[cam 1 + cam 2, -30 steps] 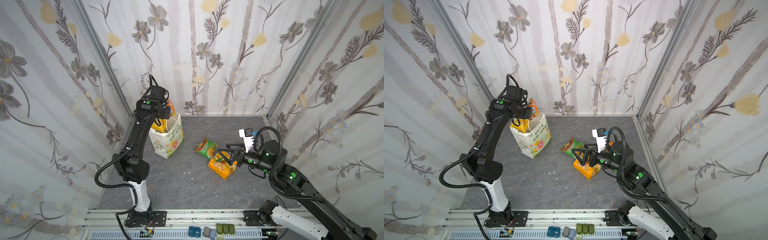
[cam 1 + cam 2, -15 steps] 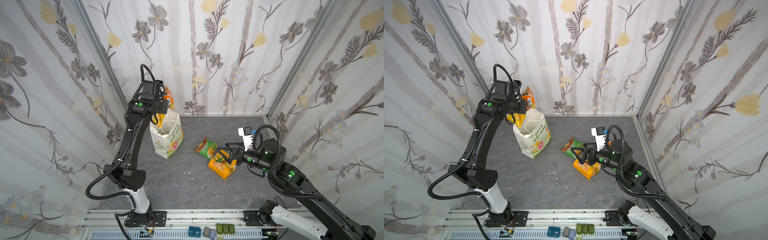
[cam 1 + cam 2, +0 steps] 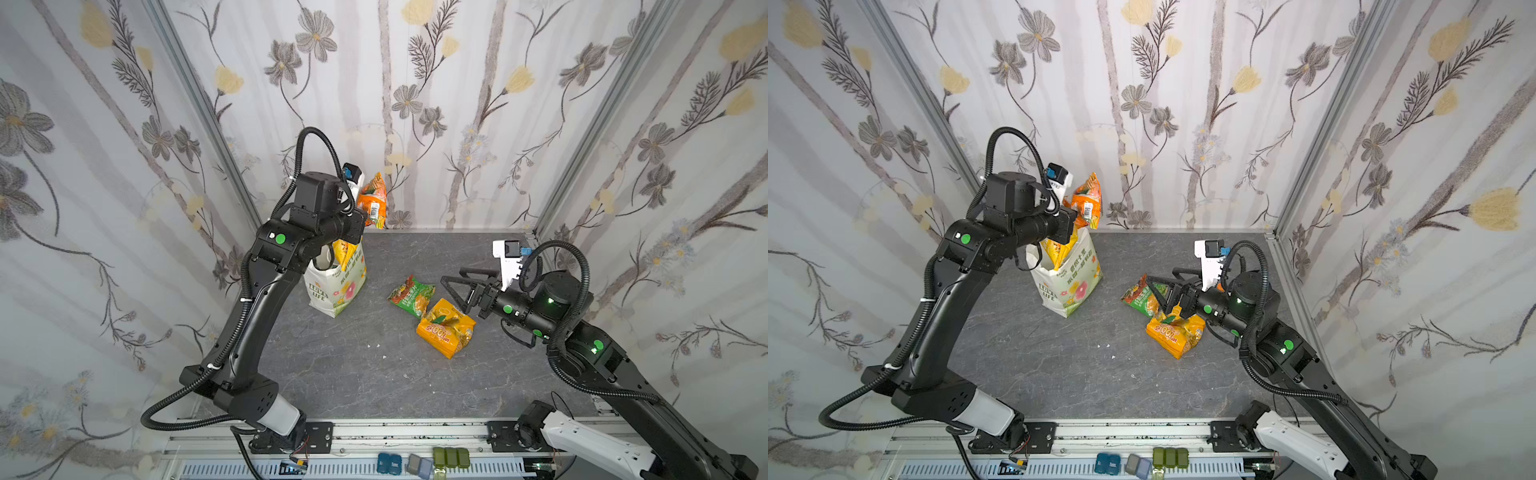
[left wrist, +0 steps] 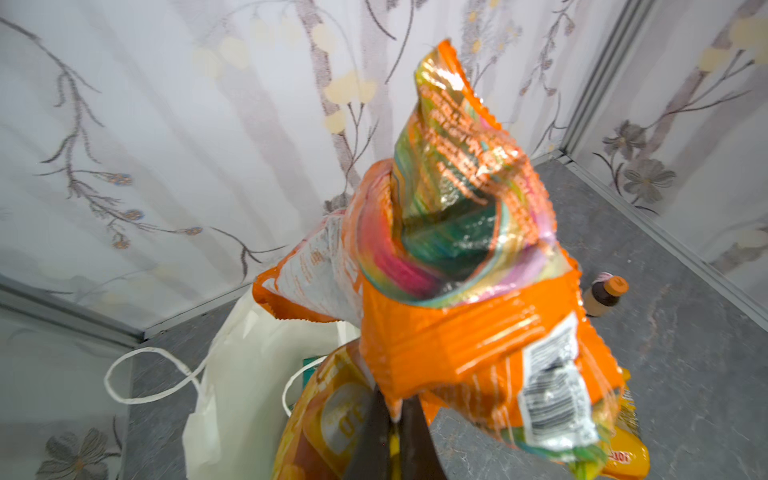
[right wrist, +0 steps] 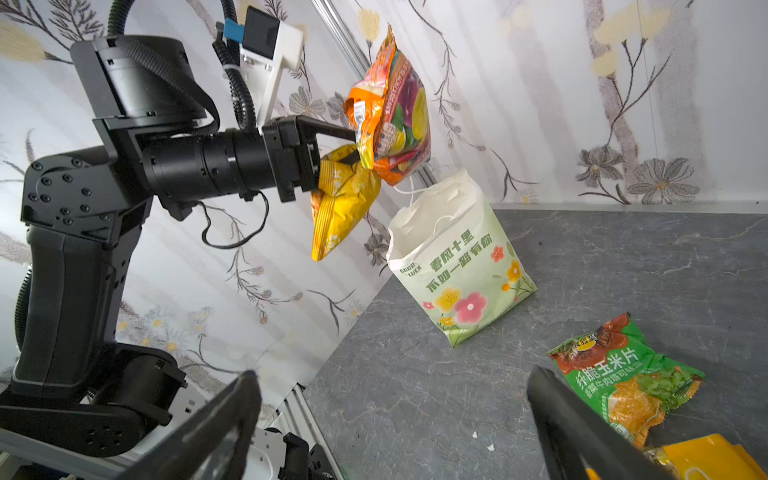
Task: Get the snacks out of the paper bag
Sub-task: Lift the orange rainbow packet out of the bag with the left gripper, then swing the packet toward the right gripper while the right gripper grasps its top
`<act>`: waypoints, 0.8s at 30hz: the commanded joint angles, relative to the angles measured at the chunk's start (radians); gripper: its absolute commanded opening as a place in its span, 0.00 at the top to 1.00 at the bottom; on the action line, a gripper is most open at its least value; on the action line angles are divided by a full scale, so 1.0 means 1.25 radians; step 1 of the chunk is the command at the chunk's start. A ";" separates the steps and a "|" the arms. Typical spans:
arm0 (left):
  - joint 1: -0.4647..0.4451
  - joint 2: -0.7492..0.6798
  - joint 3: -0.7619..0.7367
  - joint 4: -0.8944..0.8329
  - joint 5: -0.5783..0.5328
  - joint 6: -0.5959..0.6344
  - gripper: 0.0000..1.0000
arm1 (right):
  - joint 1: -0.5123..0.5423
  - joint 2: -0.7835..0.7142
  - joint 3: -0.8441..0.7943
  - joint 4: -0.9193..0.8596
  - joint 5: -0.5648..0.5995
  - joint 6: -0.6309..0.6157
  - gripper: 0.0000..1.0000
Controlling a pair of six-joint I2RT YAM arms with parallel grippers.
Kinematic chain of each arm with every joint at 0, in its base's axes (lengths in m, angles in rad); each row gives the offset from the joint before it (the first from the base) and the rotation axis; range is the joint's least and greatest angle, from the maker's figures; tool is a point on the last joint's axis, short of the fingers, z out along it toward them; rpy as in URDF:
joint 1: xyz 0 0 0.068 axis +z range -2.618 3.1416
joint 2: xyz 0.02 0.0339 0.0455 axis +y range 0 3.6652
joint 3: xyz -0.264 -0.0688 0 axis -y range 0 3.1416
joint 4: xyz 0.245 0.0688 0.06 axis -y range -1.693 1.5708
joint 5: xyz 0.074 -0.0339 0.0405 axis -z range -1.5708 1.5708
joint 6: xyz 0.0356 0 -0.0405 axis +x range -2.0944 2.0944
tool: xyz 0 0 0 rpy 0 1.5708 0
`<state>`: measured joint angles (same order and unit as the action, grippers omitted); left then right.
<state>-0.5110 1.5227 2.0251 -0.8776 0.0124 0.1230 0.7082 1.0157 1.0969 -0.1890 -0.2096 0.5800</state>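
My right gripper will pull, and the orange packet (image 3: 373, 200) will come away by itself, because the yellow packet (image 3: 345, 253) hangs apart in the shared grip.
The white paper bag (image 3: 337, 286) (image 3: 1073, 284) (image 5: 459, 266) stands upright at the back left, its mouth (image 4: 253, 374) open. My left gripper (image 5: 357, 145) (image 4: 395, 415) hangs above that mouth, shut on the corner of an orange packet (image 3: 373, 201) (image 3: 1088, 199) (image 4: 478, 332) (image 5: 395, 112). A yellow packet (image 5: 345, 199) (image 3: 345, 251) is caught in the same grip and dangles clear of the bag. A green packet (image 3: 412, 296) (image 3: 1141, 297) (image 5: 623, 374) and an orange-yellow packet (image 3: 446, 328) (image 3: 1177, 336) (image 5: 706, 457) lie on the table. My right gripper (image 3: 453, 276) (image 3: 1162, 277) (image 5: 395, 390) hovers open beside them, holding nothing.
A small brown bottle with an orange cap (image 4: 604, 293) stands near the back wall. Flowered walls close the table (image 3: 353, 365) on three sides. A metal rail (image 3: 415, 432) with small coloured blocks runs along the front edge.
My left arm has risen and drawn the orange and yellow packets up out of the bag's mouth. The right arm has hardly moved.
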 commanded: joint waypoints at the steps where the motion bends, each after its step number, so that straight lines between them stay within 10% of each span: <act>1: -0.041 -0.040 -0.060 0.107 0.004 0.000 1.00 | 0.000 0.009 0.020 0.064 0.018 0.017 0.01; 20: -0.274 -0.122 -0.273 0.257 -0.044 0.107 1.00 | -0.068 0.196 0.041 0.262 -0.164 0.286 0.01; 24: -0.303 -0.109 -0.269 0.254 -0.051 0.128 1.00 | -0.069 0.225 0.038 0.291 -0.165 0.293 0.21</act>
<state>-0.8742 1.3792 1.6859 -0.6353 -0.0544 0.2443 0.6205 1.2804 1.1461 0.0772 -0.3794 0.9104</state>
